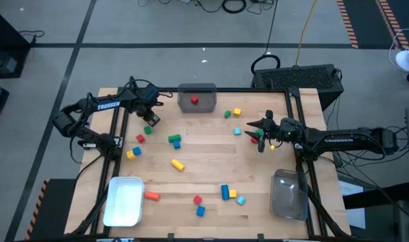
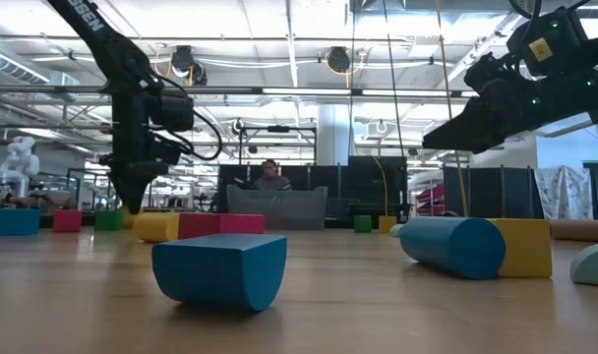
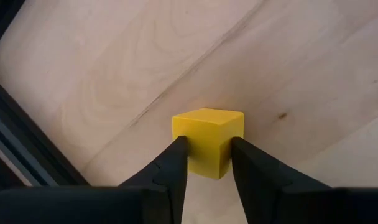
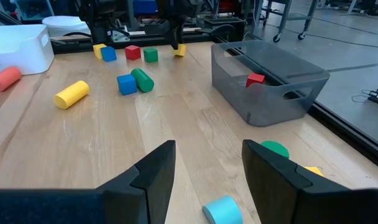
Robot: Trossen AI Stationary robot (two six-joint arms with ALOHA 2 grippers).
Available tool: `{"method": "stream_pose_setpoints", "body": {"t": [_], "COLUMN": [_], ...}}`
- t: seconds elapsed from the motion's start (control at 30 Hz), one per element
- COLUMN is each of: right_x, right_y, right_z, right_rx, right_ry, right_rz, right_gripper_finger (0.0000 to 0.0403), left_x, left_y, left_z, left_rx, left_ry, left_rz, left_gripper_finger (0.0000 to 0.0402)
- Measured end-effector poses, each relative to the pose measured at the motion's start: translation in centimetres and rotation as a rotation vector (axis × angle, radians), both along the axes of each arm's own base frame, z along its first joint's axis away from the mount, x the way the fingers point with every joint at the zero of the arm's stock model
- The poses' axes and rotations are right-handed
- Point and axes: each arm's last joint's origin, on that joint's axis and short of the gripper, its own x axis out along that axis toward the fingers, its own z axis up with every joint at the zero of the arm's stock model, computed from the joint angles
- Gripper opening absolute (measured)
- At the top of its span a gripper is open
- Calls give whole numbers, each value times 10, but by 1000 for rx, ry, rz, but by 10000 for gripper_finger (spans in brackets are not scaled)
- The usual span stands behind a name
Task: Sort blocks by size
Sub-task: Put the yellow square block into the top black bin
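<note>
Next, I open my left gripper, line up with the yellow cube (image 3: 209,140) and pinch its flat sides (image 3: 237,132) squarely before lifting, because the cube sits crooked in my left gripper's fingers.
My left gripper (image 1: 151,119) is at the table's far left, fingers pointing down, shut on a small yellow cube (image 3: 207,140). The cube is hidden under the gripper in the high view and shows in the right wrist view (image 4: 179,50). My right gripper (image 1: 259,134) is open and empty above the table's right middle. A cyan block (image 4: 223,210), a green block (image 4: 275,149) and a yellow block (image 4: 310,169) lie just ahead of its fingers. Several more blocks lie scattered on the wood, among them a yellow cylinder (image 1: 177,164) and a green block (image 1: 149,129). My left gripper pinches the yellow cube askew (image 3: 225,152) between its two fingers. The fingers come from above, pointing down. The cube sits tilted between the fingers with its top face slanting. I cannot tell whether it rests on the table.
A grey bin (image 1: 206,89) at the far middle holds one red block (image 1: 194,100). A white bin (image 1: 124,200) stands near left and a clear grey bin (image 1: 288,195) near right. Black frame rails run along the table's left and right sides.
</note>
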Motion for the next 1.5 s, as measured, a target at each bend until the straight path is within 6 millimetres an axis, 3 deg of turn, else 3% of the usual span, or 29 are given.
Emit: {"method": "stream_pose_setpoints", "body": {"t": [0.5, 0.77, 1.03, 1.17, 1.5], "right_x": [0, 0, 0, 0, 0], "right_y": [0, 0, 0, 0, 0], "right_z": [0, -1, -2, -2, -1], "right_rx": [2, 6, 5, 0, 4], "right_ry": [0, 11, 17, 19, 15], "right_rz": [-1, 1, 2, 3, 1], "right_gripper_finger": [176, 176, 176, 176, 176], "left_x": [35, 30, 15, 9, 16], "left_y": [-15, -11, -8, -9, -3], "left_z": [23, 23, 12, 5, 0], "left_rx": [33, 76, 0, -15, 52], "left_ry": [-33, 22, 4, 25, -93], "left_rz": [-144, -66, 27, 45, -16], "left_gripper_finger": [118, 208, 300, 313, 305]}}
